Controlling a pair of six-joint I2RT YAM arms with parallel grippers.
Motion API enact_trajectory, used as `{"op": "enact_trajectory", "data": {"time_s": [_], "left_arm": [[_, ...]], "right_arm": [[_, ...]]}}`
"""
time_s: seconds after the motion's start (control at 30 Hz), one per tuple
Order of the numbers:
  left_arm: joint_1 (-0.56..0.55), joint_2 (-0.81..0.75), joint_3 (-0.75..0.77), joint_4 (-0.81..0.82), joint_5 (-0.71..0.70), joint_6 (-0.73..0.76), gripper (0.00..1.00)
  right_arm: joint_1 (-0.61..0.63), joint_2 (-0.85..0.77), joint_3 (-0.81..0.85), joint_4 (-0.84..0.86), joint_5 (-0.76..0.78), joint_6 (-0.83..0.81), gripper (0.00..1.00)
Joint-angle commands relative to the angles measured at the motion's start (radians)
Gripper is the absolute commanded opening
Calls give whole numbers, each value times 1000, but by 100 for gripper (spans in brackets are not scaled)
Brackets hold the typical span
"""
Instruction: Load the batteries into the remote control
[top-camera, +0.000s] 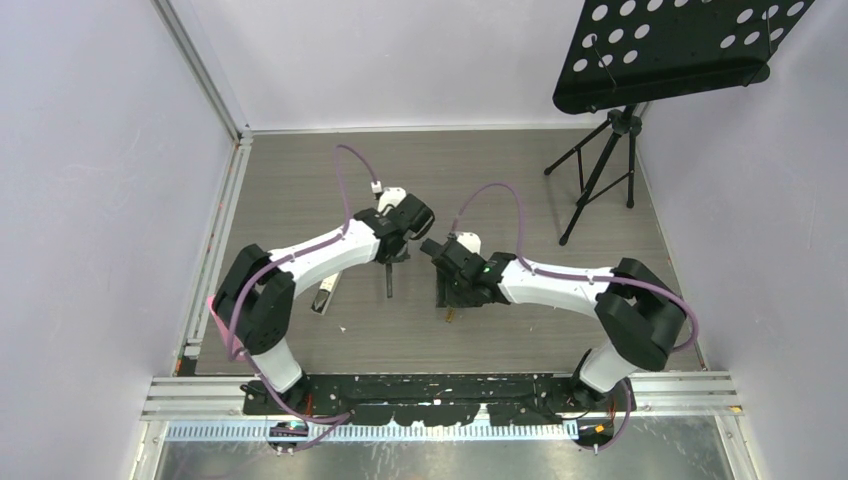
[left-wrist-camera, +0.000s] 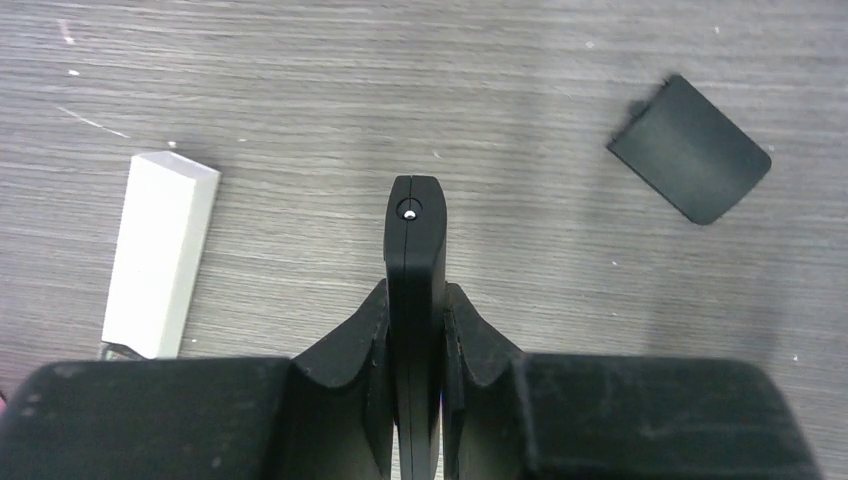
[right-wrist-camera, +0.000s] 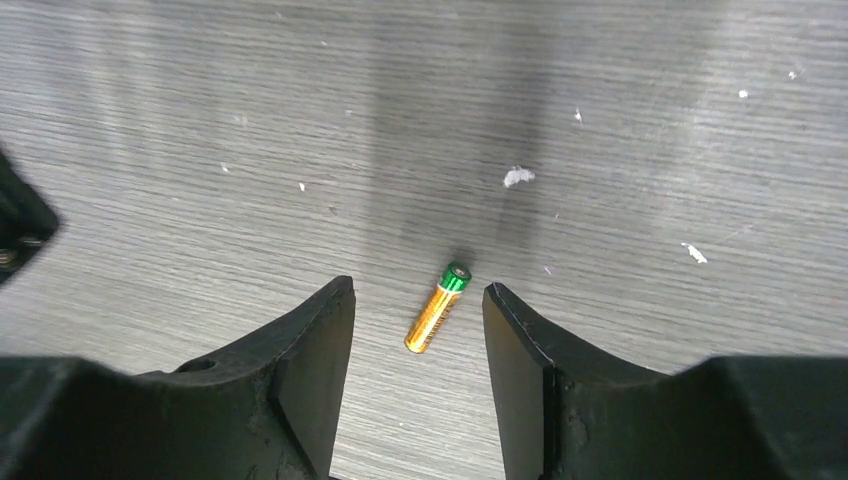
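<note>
My left gripper holds the remote control on edge (top-camera: 389, 281) and should lift and turn the battery compartment toward my right gripper before the battery goes in.
My left gripper (left-wrist-camera: 416, 292) is shut on a black remote control (left-wrist-camera: 416, 235), held on edge with its end pointing away; in the top view the gripper (top-camera: 396, 256) holds the remote (top-camera: 388, 282) just above the table. My right gripper (right-wrist-camera: 418, 292) is open and low over the table. One orange-gold battery with a green end (right-wrist-camera: 437, 307) lies flat between its fingers, touching neither. In the top view this gripper (top-camera: 452, 298) is right of the left one, with the battery (top-camera: 449, 316) a small speck below it. No other batteries show.
A flat black battery cover (left-wrist-camera: 690, 150) lies on the table to the right of the held remote. A white, oblong object (left-wrist-camera: 160, 250) lies to its left, also in the top view (top-camera: 325, 295). A black music stand (top-camera: 680, 50) on a tripod (top-camera: 600, 180) stands at the back right.
</note>
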Motion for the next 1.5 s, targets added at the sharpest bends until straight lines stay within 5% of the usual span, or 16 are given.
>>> {"op": "enact_trajectory", "data": {"time_s": [0.0,0.37,0.57,0.8,1.03,1.47], "left_arm": [[32,-83,-33,43,-64,17,0],[100,-222,-128,96,-50,64,0],[110,-315,-198,233,106,124,0],[145,-482,-335,507,400,166,0],[172,-579,-412,766,650,38,0],[172,-585,-436,980,720,-297,0]], "right_arm": [[34,69,79,-149,53,26,54],[75,135,123,-241,140,97,23],[75,106,88,-182,155,92,6],[75,-101,-21,52,238,39,3],[80,-354,-24,262,249,-53,3],[139,-422,62,369,271,-183,4]]}}
